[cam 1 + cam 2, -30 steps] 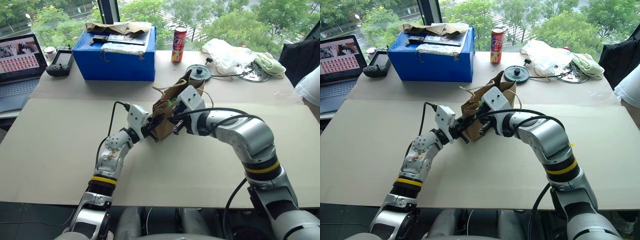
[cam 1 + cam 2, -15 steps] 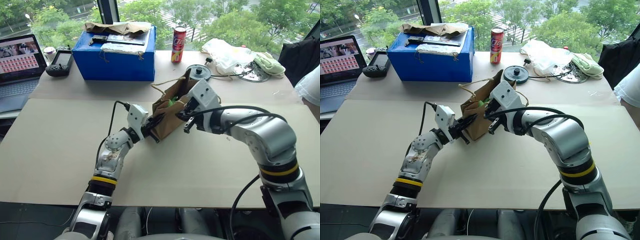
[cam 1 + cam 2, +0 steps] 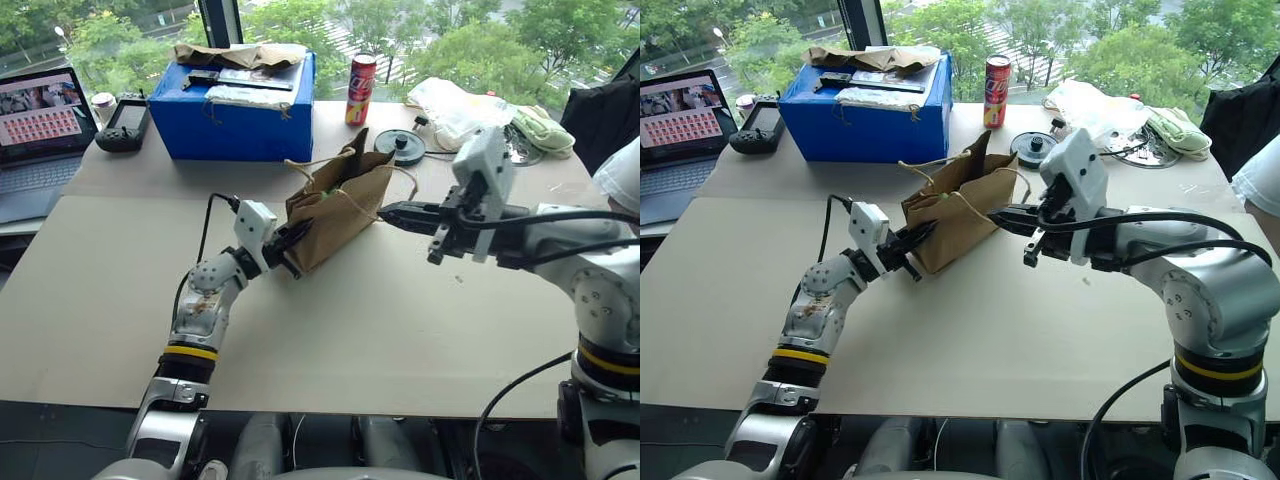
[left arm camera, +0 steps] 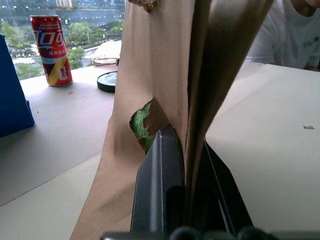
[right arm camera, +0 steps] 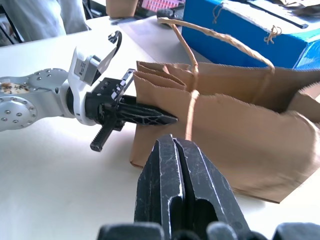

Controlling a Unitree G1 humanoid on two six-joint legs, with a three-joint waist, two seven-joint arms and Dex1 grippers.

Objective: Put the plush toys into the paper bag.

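Note:
Next, I turn the brown paper bag (image 3: pixel 343 213) straight, since it hangs crooked from my left gripper, and put it down on the clear space nearer me (image 3: pixel 335 310).
The brown paper bag (image 3: pixel 338 205) stands tilted on the table's middle, with its twine handles (image 5: pixel 192 107) up. My left gripper (image 3: pixel 298 235) is shut on the bag's near side edge, with the paper wall pinched between its fingers (image 4: pixel 160 185). A bright green plush toy (image 4: pixel 140 125) shows through a tear in the bag's wall, inside the bag. My right gripper (image 3: pixel 386 210) hovers just right of the bag, pointing at it. It is shut and holds nothing, and it is clear of the paper.
At the back stands a blue box (image 3: pixel 235 115) with crumpled paper on top, and beside it a red can (image 3: pixel 360 88), a black round disc (image 3: pixel 400 146) and a white plastic bag (image 3: pixel 460 105). A laptop (image 3: pixel 40 120) and a controller (image 3: pixel 122 122) sit at the far left. A person's white sleeve (image 3: pixel 622 172) is at the right edge.
My right gripper has drawn away from the bag's outer side, up and to the right. My left gripper has shifted a little left, taking the bag's edge with it.

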